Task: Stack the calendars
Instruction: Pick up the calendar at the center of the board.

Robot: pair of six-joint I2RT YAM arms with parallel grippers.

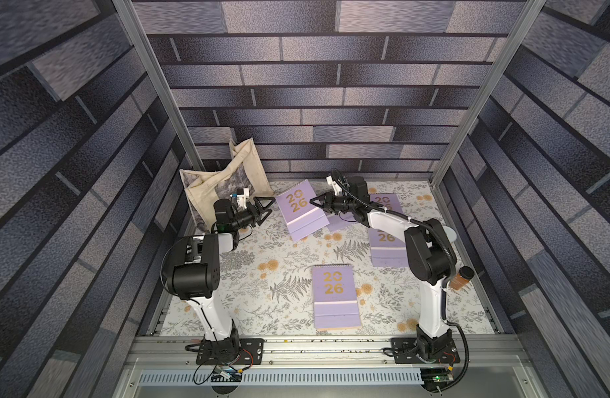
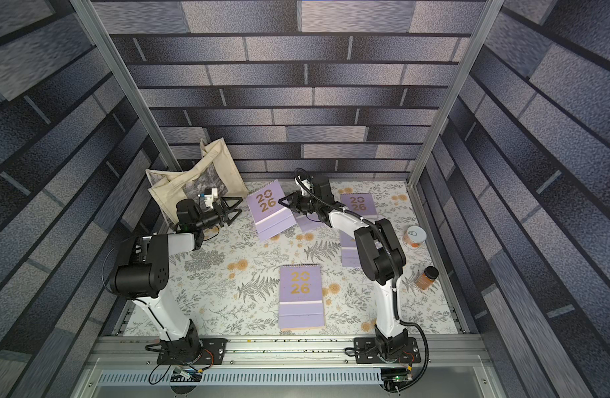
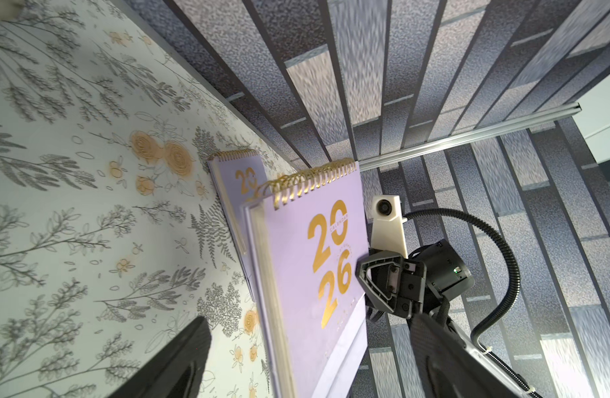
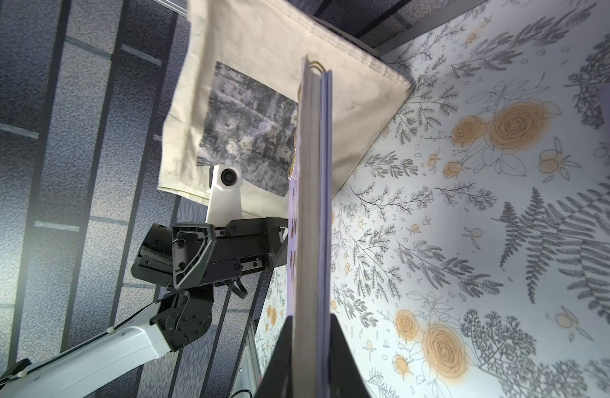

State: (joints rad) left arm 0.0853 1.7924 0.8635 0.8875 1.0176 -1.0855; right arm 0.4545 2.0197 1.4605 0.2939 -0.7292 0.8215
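Observation:
I need to take the raised calendar (image 1: 301, 209) by its free edge with my left gripper and turn it straight before stacking, because it slants in my right gripper and is crooked to the front calendar.
My right gripper (image 1: 315, 203) (image 4: 310, 322) is shut on the right edge of a lilac calendar (image 1: 300, 211) (image 2: 269, 211) (image 3: 307, 275) (image 4: 308, 206), holding it tilted above the table at the back. My left gripper (image 1: 264, 210) (image 3: 310, 322) stands open at that calendar's left edge, one finger on each side, not touching. Another lilac calendar (image 1: 335, 298) lies flat at the front centre. Two more lie at the right (image 1: 386, 204) (image 1: 386, 249), partly under the right arm. A further calendar (image 1: 338, 225) lies partly hidden beneath the raised one.
A beige tote bag (image 1: 224, 179) (image 4: 262, 86) leans in the back left corner, just behind the left gripper. A white can (image 2: 414, 236) and an amber jar (image 2: 427, 277) stand by the right wall. Brick-patterned walls enclose the floral table (image 1: 262, 275).

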